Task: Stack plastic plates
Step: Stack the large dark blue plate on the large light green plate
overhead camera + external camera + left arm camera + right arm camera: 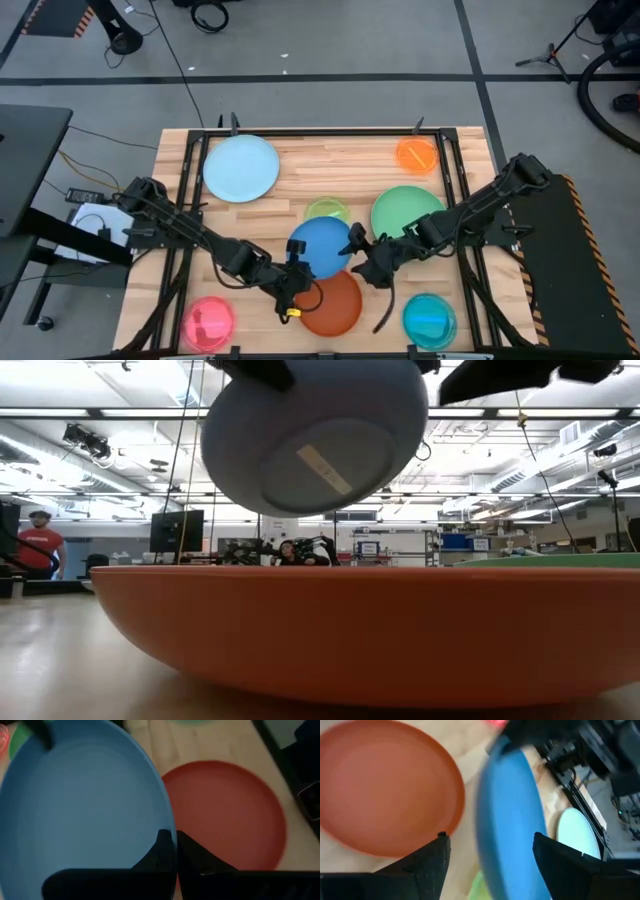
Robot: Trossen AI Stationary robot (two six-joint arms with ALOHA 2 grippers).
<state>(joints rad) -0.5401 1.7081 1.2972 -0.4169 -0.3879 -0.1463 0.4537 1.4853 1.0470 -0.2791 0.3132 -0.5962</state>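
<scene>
The green plate (408, 207) is next to my right gripper and far from my left gripper, so next my right gripper grabs the blue plate's free rim (343, 258) and stacks it there.
My left gripper (297, 272) is shut on a blue plate (320, 245), which is lifted and tilted above the table's near middle. The plate's underside shows in the low view (310, 440). A red-orange plate (332, 303) lies flat on the table just nearer, below the blue one's near edge. My right gripper (357, 250) is open at the blue plate's right edge. In the right wrist view its fingers (437, 852) stand wide apart on either side of that edge (510, 815). I cannot tell whether they touch it. My left gripper pinches the blue plate's rim (165, 822) at its near left side between its two fingers, one finger on the plate's upper face and one beneath. The fingers come slanting from the table's near left. The plate is lifted clear of the table and tilted.
A light blue plate (241, 167) lies far left and a small orange one (417, 154) far right. A green plate (407, 212) lies right of middle, with a small lime plate (327, 208) partly under the blue one. A pink plate (208, 322) and a cyan plate (430, 320) lie at the near edge.
</scene>
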